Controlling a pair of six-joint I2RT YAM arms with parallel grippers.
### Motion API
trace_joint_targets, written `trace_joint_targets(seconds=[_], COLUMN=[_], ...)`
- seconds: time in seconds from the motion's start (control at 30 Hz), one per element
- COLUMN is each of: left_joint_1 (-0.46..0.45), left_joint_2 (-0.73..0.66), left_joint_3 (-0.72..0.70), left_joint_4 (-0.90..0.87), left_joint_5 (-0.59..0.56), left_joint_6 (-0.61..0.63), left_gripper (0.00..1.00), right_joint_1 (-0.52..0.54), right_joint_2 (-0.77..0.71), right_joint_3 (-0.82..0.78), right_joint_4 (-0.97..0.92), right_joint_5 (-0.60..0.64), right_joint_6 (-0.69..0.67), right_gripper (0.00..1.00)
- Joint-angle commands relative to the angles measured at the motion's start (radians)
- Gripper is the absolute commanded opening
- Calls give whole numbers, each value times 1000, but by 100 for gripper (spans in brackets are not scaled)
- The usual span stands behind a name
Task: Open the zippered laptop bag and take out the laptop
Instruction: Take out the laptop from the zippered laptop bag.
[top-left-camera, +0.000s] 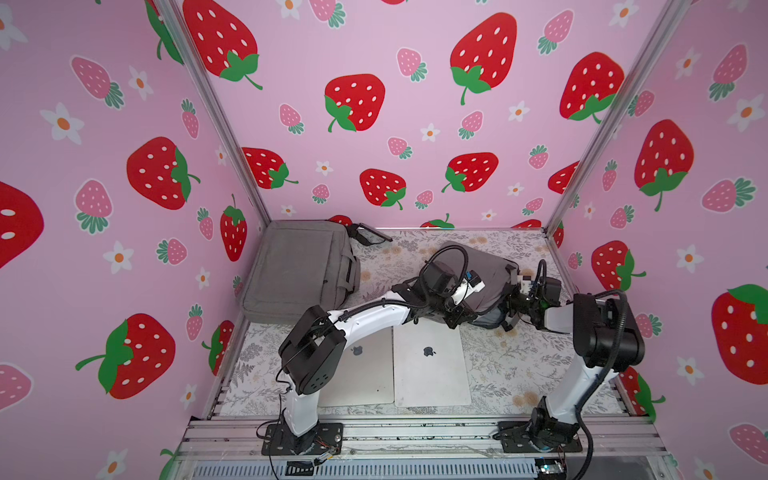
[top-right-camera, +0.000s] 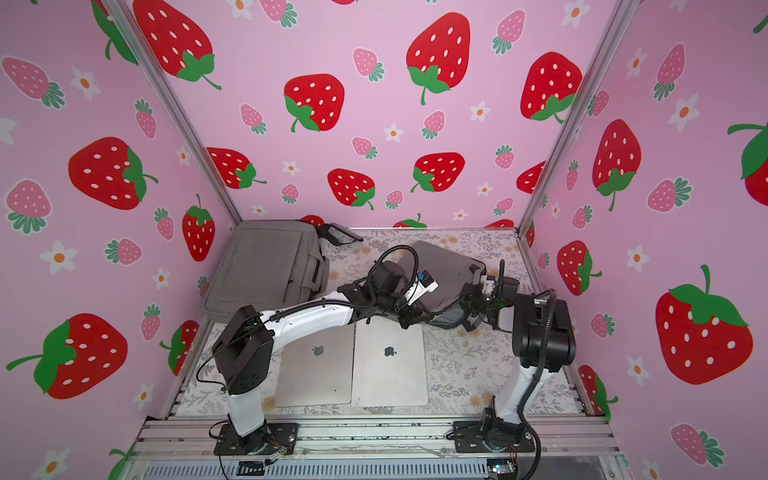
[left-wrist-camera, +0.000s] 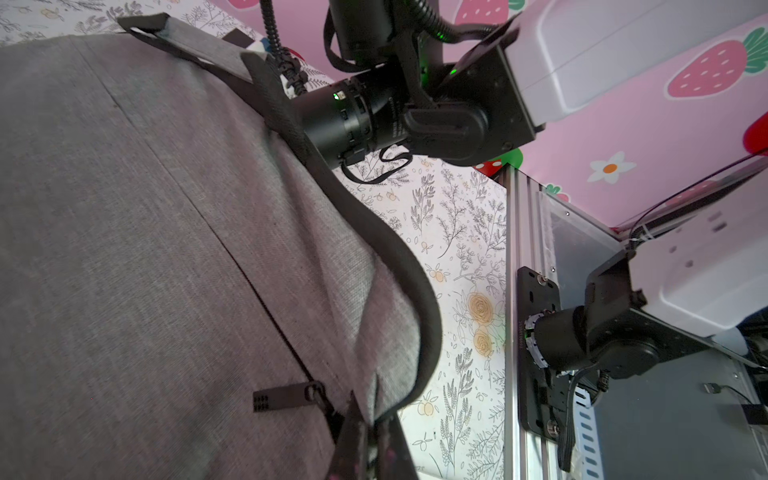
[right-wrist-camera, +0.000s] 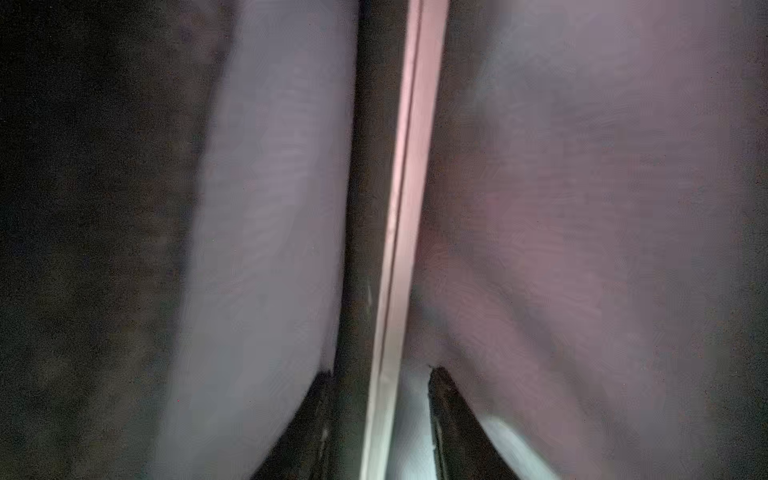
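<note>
My gripper will make the laptop slide out edge first through the bag's opening when it pulls, because the grey lining (right-wrist-camera: 276, 240) sits loosely away from the laptop edge (right-wrist-camera: 403, 208).
A grey zippered laptop bag (top-left-camera: 486, 278) (top-right-camera: 449, 274) lies at the middle right of the table, its near side raised. My left gripper (top-left-camera: 455, 320) (left-wrist-camera: 372, 415) is shut on the bag's fabric rim, right beside the black zipper pull (left-wrist-camera: 286, 399). My right gripper (right-wrist-camera: 380, 370) reaches inside the bag from the right and is hidden there in both top views. Its fingers stand apart on either side of a thin pale laptop (right-wrist-camera: 405, 208) edge, with a gap showing on one side. Grey lining (right-wrist-camera: 270, 208) surrounds it.
A second grey bag (top-left-camera: 299, 270) lies closed at the back left, its black strap (top-left-camera: 372, 235) trailing behind. Two silver laptops (top-left-camera: 430, 361) (top-left-camera: 365, 374) lie side by side at the front centre, partly under my left arm. Pink walls enclose three sides.
</note>
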Motion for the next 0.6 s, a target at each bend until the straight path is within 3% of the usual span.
trace_joint_targets(seconds=[0.0, 0.13, 0.37, 0.47, 0.5, 0.57], left_joint_1=[-12, -12, -12, -10, -7, -8], left_joint_2=[18, 51, 66, 74, 74, 70], left_joint_3=[24, 38, 29, 31, 33, 39], left_joint_4=[96, 94, 95, 93, 90, 71], left_joint_5=[136, 152, 157, 160, 159, 143], left_joint_6=[-20, -30, -45, -61, -64, -64], left_gripper=[0, 0, 0, 0, 2, 15], right_joint_1=[29, 48, 69, 79, 80, 79], right_joint_2=[41, 102, 152, 149, 145, 144], right_joint_3=[22, 31, 42, 52, 54, 53], right_joint_4=[142, 242, 375, 340, 319, 314], right_joint_5=[-18, -26, -60, -69, -67, -64], right_joint_6=[90, 147, 211, 176, 157, 139], right_gripper=[41, 38, 24, 17, 14, 9])
